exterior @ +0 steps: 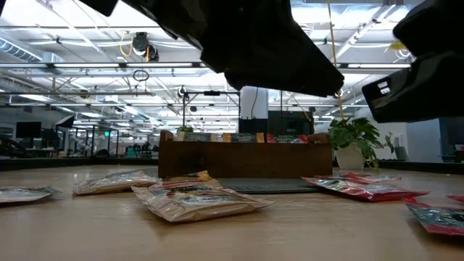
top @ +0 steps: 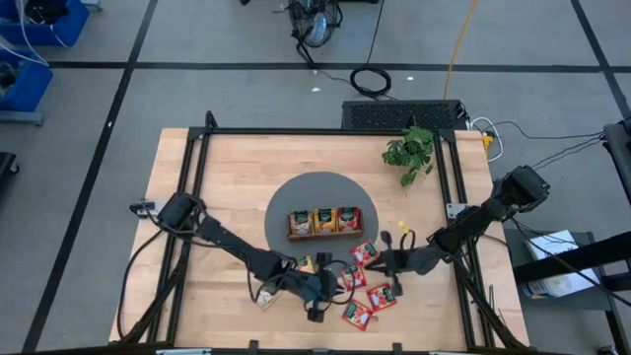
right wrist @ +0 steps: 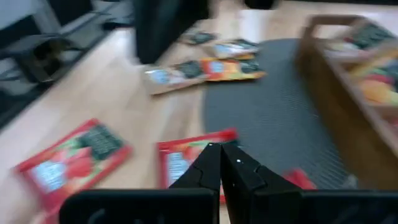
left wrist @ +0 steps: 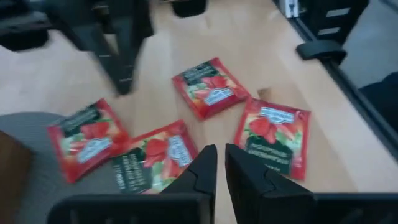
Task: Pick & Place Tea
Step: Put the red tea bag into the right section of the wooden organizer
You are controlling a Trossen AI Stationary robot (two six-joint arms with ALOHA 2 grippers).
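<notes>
The red sachet (left wrist: 155, 157) is lying flat beside the mat. Next, my left gripper pushes at its near edge (left wrist: 176, 177) to lift it up while my right gripper opens and pinches the sachet.
Several red tea sachets (top: 367, 286) lie flat on the wood near the front right of the grey mat (top: 320, 192). Three tan ones (exterior: 196, 199) lie to their left. More tea stands in the brown tray (top: 321, 222). My left gripper (left wrist: 221, 165) hangs over the red sachets (left wrist: 155, 155), its fingers shut to a thin slit with nothing between them. My right gripper (right wrist: 221, 158) is shut and hangs just above a red sachet (right wrist: 180, 165) at the mat's edge. In the high view the two grippers (top: 333, 284) (top: 383, 263) face each other across the red sachets.
A small potted plant (top: 409, 153) stands at the far right corner. Black frame rails (top: 197, 187) run along the table's sides. In the right wrist view the tray's wall (right wrist: 348, 93) stands close by. Bare wood lies along the left and far parts.
</notes>
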